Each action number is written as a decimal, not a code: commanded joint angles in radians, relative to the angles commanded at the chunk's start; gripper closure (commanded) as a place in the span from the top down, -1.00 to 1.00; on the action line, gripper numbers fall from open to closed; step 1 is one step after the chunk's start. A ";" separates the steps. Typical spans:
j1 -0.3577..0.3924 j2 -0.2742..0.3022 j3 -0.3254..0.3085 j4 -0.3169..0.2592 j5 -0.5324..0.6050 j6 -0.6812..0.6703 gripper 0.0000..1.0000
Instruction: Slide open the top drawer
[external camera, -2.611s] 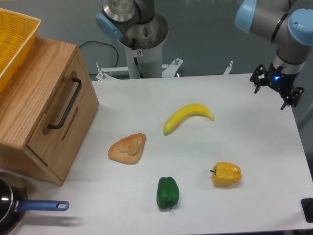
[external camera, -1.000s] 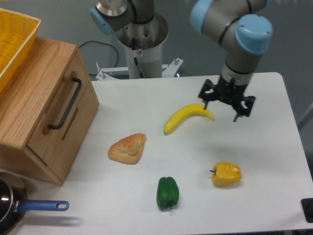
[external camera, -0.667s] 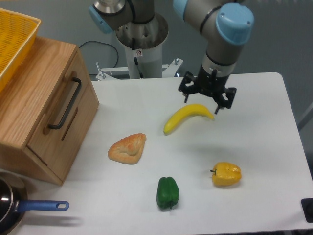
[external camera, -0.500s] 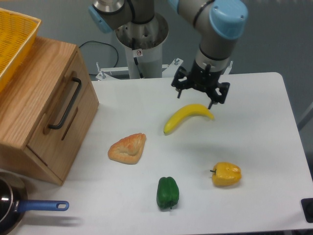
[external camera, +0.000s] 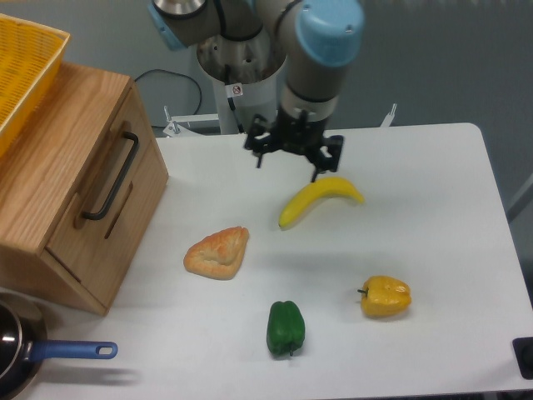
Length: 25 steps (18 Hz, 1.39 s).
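Observation:
The top drawer point(external camera: 95, 235) is high up in the cabinet, so it will come straight out above the low croissant point(external camera: 217, 253) when I pull the bar handle.
The top drawer point(external camera: 125, 187) is the light oak front panel of the wooden cabinet at the left, closed flush, with a long black bar handle point(external camera: 111, 177) running along it. My gripper point(external camera: 287, 167) hangs above the table's back middle, well to the right of the handle, just above the banana's upper end. Its fingers point(external camera: 258, 158) point down and stand apart, open, with nothing between them.
A banana point(external camera: 320, 199), a croissant point(external camera: 218, 252), a green pepper point(external camera: 286, 327) and a yellow pepper point(external camera: 386, 297) lie on the white table point(external camera: 450, 217). A yellow basket point(external camera: 21, 67) sits on the cabinet top. A pan with a blue handle point(external camera: 71, 351) lies at the front left.
The arm has swept leftward from the table's right edge across the back, passing over the banana toward the cabinet. The gripper stays open. Nothing on the table has moved.

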 joint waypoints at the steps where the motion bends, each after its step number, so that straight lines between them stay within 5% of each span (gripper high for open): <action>1: -0.017 0.000 -0.003 0.000 0.000 -0.008 1.00; 25: -0.224 0.008 -0.003 -0.005 -0.034 -0.183 1.00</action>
